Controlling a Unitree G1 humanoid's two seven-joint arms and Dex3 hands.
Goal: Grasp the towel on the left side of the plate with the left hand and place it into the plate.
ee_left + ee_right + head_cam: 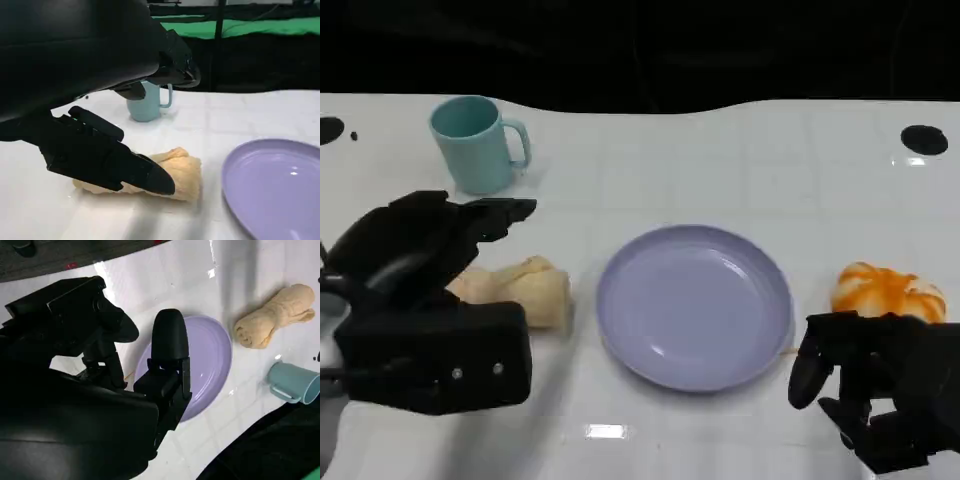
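The rolled beige towel (pixel 536 292) is cinched at its narrow middle (pixel 497 284), so I expect it to stay rolled when the robot lifts it and carries it to the plate.
A rolled beige towel (pixel 525 290) lies on the white table just left of the lavender plate (pixel 695 300). My left hand (pixel 425 300) hovers over the towel's left end, fingers apart. In the left wrist view the towel (pixel 182 172) rests on the table. One finger (pixel 125 170) lies in front of it and the others (pixel 175 62) are spread above; nothing is gripped. The plate (pixel 280 190) has nothing on it. My right hand (pixel 880 385) hovers at the plate's right side and holds nothing. The right wrist view shows the plate (pixel 212 352) and towel (pixel 272 315) past its fingers (pixel 167 355).
A teal mug (pixel 475 140) stands behind the towel at the back left, and appears as the mug (pixel 147 102) and the mug (pixel 292 382) in the wrist views. An orange-and-white object (pixel 885 290) lies right of the plate, just beyond my right hand.
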